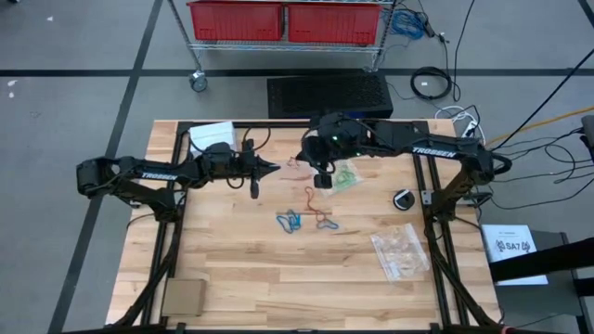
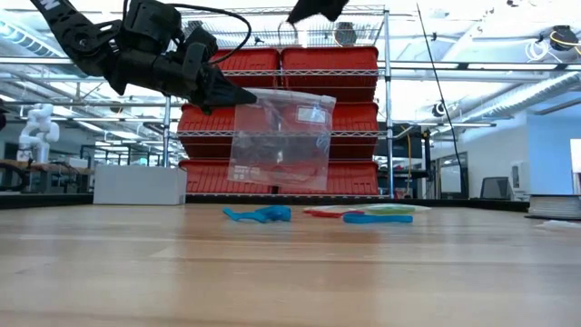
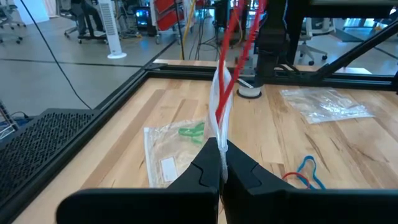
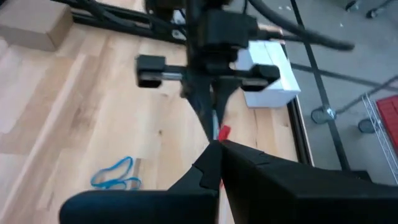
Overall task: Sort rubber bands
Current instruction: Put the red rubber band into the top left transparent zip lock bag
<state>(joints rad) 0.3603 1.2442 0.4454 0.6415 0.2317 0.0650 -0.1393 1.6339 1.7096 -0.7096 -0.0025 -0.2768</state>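
Note:
The red rubber band's lower end (image 3: 219,114) is hanging into the clear bag's opening (image 3: 223,132), so the robot's right gripper keeps going down until its fingers get to the bag's opening, and then let go.
My left gripper (image 1: 271,169) is shut on a clear plastic bag (image 2: 281,136) and holds it above the table's far middle. My right gripper (image 1: 320,173) faces it from the right and stands higher (image 2: 309,11). It is shut on a red rubber band (image 3: 231,56), which runs as two red strands down to the bag at the left fingers. Blue bands (image 1: 290,221) and red bands (image 1: 320,219) lie loose on the wood. Green bands sit inside a second clear bag (image 1: 345,176), which lies flat. My left gripper pinches the clear bag by its upper corner (image 2: 250,96) between the two fingers, coming level from the table's left. The bag hangs below, clear of the table. My right gripper pinches one end of the red band (image 4: 222,132) at its fingertips. The band hangs down loose toward the bag.
A third clear bag (image 1: 399,250) lies near the right side. A black round object (image 1: 404,199), a white box (image 1: 212,137) at the far left and a cardboard block (image 1: 183,297) at the near left also sit on the table. The black frame (image 1: 172,232) borders the table's sides.

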